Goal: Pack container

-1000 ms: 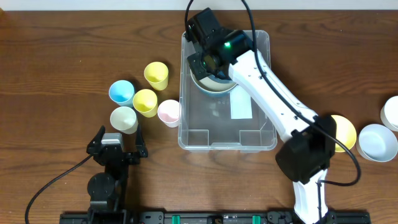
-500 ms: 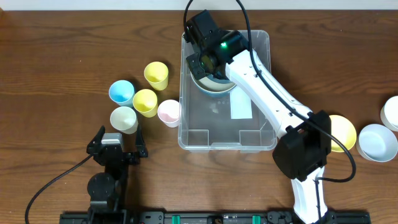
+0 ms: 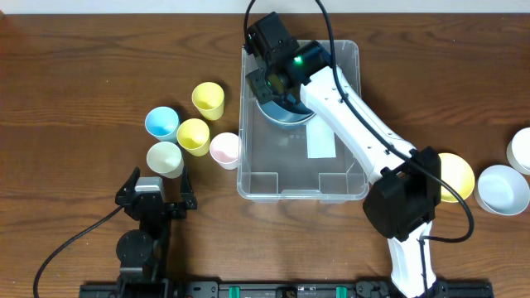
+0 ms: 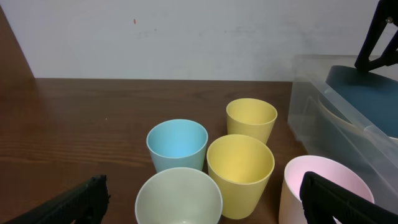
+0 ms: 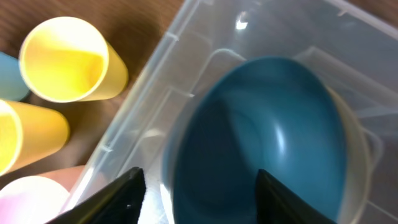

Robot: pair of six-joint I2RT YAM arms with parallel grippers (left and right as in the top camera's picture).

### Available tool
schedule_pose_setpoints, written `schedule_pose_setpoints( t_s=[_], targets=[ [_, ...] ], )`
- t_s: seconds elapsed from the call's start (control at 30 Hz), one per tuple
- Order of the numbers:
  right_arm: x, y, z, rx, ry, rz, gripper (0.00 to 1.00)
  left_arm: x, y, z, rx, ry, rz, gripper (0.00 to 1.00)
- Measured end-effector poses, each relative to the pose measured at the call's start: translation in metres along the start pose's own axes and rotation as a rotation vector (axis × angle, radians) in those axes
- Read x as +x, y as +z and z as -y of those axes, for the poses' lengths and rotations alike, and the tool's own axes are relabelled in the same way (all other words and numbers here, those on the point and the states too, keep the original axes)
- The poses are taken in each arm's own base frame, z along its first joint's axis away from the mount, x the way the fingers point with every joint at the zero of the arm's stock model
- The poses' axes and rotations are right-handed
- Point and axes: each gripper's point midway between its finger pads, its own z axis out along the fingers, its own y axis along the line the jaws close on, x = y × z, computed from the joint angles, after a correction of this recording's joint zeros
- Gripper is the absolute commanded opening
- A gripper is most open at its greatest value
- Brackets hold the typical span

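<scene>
The teal bowl sits crooked and the pale bowl's rim (image 5: 357, 146) shows, so the robot's right gripper should shut its fingers and nudge the teal bowl's edge (image 5: 179, 167) to make the teal bowl sit in place.
The container (image 3: 281, 161) is a big clear bin in the middle of the table, with a white label on its base. A dark teal bowl (image 3: 286, 112) lies in its far end, nested on a pale bowl whose rim (image 5: 359, 155) shows beside it. My right gripper (image 3: 273, 83) hovers just above the teal bowl (image 5: 267, 137), open, with its fingers spread over the bowl's near side and touching nothing. The left gripper (image 3: 159, 184) rests open near the front left, with the cups just ahead of it (image 4: 200, 193).
Several cups stand left of the bin: yellow (image 3: 209, 99), blue (image 3: 161, 122), yellow (image 3: 193, 135), pale green (image 3: 165, 157) and pink (image 3: 224, 149) against the bin wall. At the far right lie a yellow bowl (image 3: 460, 175), a pale blue one (image 3: 503, 189) and a white one (image 3: 522, 149).
The right gripper has opened and let go of the teal bowl, which has settled into the pale bowl in the container. The left arm has not moved.
</scene>
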Motion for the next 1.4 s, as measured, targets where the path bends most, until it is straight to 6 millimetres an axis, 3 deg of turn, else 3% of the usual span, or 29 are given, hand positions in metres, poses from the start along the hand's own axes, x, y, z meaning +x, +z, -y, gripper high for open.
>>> schedule_pose_setpoints(
  t_s=[0.1, 0.2, 0.3, 0.4, 1.4],
  targets=[
    [0.000, 0.000, 0.004, 0.025, 0.000, 0.002, 0.54, 0.000, 0.000, 0.000, 0.000, 0.000, 0.000, 0.98],
    [0.002, -0.001, 0.006, 0.035, -0.003, -0.007, 0.37, 0.000, 0.000, 0.000, 0.000, 0.000, 0.000, 0.98],
    [0.007, -0.001, 0.005, 0.029, 0.007, -0.029, 0.13, 0.000, 0.000, 0.000, 0.000, 0.000, 0.000, 0.98],
    [0.009, -0.001, 0.004, 0.023, 0.014, -0.036, 0.02, 0.000, 0.000, 0.000, 0.000, 0.000, 0.000, 0.98],
    [0.028, -0.005, -0.019, -0.115, 0.071, -0.128, 0.01, 0.000, 0.000, 0.000, 0.000, 0.000, 0.000, 0.98]
  ],
)
